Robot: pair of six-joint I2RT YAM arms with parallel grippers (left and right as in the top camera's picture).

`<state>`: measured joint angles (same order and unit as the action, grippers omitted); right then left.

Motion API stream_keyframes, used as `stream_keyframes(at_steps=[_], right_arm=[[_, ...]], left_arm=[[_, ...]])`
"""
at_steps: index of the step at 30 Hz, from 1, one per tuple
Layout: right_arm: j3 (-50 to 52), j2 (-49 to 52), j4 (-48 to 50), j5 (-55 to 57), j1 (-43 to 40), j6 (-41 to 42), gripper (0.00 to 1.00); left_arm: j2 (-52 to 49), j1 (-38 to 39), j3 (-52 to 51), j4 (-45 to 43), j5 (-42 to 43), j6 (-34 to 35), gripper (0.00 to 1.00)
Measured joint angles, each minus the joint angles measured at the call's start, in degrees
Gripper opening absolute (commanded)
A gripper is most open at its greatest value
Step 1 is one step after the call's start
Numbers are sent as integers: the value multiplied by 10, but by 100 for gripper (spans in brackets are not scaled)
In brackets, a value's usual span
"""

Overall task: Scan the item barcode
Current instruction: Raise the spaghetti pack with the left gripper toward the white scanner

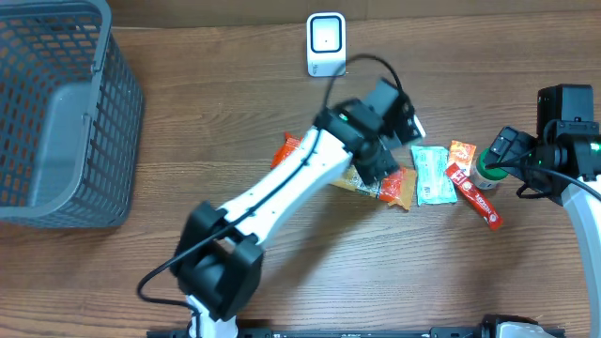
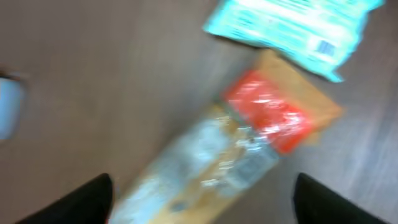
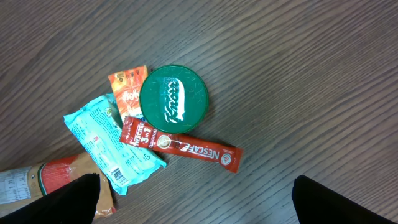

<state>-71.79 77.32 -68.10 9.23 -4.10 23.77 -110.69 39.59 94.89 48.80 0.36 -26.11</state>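
My left gripper is hanging crooked near the spaghetti pack's red-labelled end (image 1: 394, 185), so I should swing back, straighten and grab the pack by its middle to scan it.
The white barcode scanner (image 1: 326, 42) stands at the back of the table. My left gripper (image 1: 380, 169) (image 2: 202, 184) is open and hangs over an orange packet (image 2: 249, 143) with a red label and a clear window. That view is blurred, and the packet lies between the wide-apart fingers, not gripped. In the overhead view the packet (image 1: 387, 188) is mostly hidden under the gripper. My right gripper (image 1: 504, 152) (image 3: 196, 186) is open too, hovering just right of a green-lidded jar (image 3: 173, 98) with nothing between its fingers.
A teal packet (image 1: 432, 176) (image 3: 112, 146), a red Nescafe stick (image 1: 474, 195) (image 3: 180, 144) and an orange sachet (image 1: 461, 152) (image 3: 127, 87) lie around the jar (image 1: 486, 169). One end of the packet (image 1: 286, 150) under my left gripper peeks out left of the arm. A grey plastic basket (image 1: 56, 113) stands at far left.
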Motion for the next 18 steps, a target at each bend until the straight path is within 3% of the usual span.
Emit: stream_keyframes(at_steps=[4,9,18], right_arm=[[0,0,0,0,0,0,100],[0,0,0,0,0,0,100],[0,0,0,0,0,0,100]], left_arm=[[5,-49,4,8,-6,-103,100],[-1,-112,3,17,5,-211,99],[-34,-183,3,33,79,-301,100]])
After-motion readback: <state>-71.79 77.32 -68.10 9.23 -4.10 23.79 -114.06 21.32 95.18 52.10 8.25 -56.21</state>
